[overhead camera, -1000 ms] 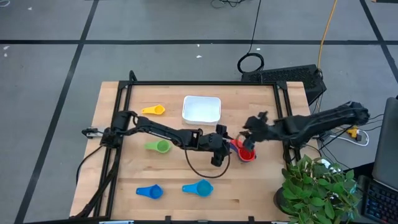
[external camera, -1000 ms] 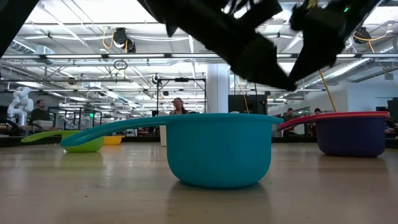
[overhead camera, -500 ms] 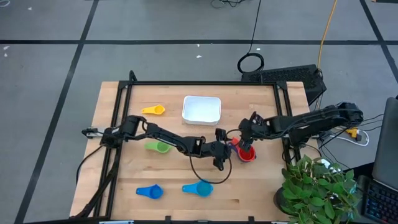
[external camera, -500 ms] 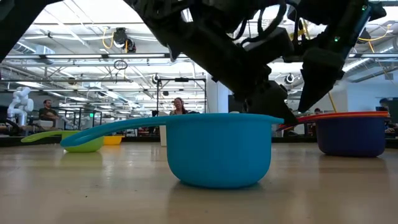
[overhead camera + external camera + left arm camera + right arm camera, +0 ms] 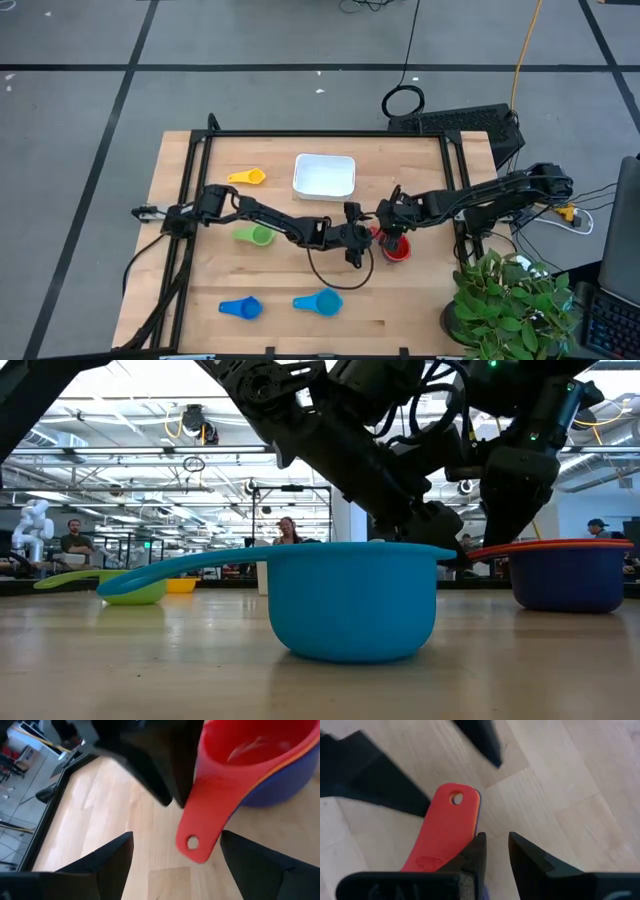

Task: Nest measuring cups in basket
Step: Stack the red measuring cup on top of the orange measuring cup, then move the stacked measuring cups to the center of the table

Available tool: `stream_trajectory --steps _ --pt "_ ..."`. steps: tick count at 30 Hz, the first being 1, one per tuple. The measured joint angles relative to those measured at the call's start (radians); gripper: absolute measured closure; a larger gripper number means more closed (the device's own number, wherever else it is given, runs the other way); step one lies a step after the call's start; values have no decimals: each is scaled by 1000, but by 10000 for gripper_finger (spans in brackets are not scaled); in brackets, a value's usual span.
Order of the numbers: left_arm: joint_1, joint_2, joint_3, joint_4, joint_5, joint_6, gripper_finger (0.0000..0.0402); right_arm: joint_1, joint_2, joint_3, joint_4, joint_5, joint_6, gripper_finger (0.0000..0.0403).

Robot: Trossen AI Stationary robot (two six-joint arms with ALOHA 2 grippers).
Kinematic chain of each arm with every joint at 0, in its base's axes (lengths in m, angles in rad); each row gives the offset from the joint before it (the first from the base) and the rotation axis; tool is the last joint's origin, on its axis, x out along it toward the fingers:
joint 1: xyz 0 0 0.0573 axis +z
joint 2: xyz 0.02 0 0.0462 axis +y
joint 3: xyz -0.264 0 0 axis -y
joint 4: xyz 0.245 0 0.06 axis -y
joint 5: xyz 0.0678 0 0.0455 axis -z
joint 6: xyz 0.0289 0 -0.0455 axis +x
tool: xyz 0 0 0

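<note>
Next, my right gripper moves back out of the way before my left gripper grips the handle's end (image 5: 197, 831) squarely, because my right gripper's finger is crowding the side of the red handle (image 5: 195, 804).
A red cup (image 5: 245, 750) sits nested in an orange and a navy cup (image 5: 398, 249) at the table's right middle, with the handles pointing left. My left gripper (image 5: 175, 840) is open and low; its fingers stand either side of the red handle (image 5: 200, 830) without touching it. My right gripper (image 5: 496, 840) is only narrowly open. It points down just beside the same handle (image 5: 445, 830), with bare wood between its fingers. The green cup (image 5: 255, 236), yellow cup (image 5: 247, 177), blue cup (image 5: 240, 308) and light blue cup (image 5: 320, 301) stand on the table. The white basket (image 5: 324, 176) holds nothing. My right gripper comes from above, and the outer side of one finger (image 5: 472, 855) lies along the side edge of the stacked handles (image 5: 476, 812). I cannot tell whether it touches them. The cups stand on the table.
The two grippers are close together over the stack, with one dark finger of the right gripper (image 5: 150, 765) just ahead of the left gripper. A black cable hangs in a loop (image 5: 325, 275) from the left arm, above the table. A potted plant (image 5: 510, 300) stands at the near right corner.
My right gripper has moved down and toward the table's left, from above the stack to beside its handle. My left arm has sunk lower, and its gripper has edged right toward the handle. The cups have stayed in place.
</note>
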Motion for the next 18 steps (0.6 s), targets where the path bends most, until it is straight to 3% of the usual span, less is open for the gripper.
stream_trajectory --steps 6,11,18 --pt "1 0 0 -1 0 -1 103 1 -33 0 -11 -22 0 330" --pt "-11 -13 3 -106 12 1 103 1 -148 0 -88 -20 22 330" --pt "-7 -39 92 -331 229 -19 103 2 -388 0 -120 45 56 330"
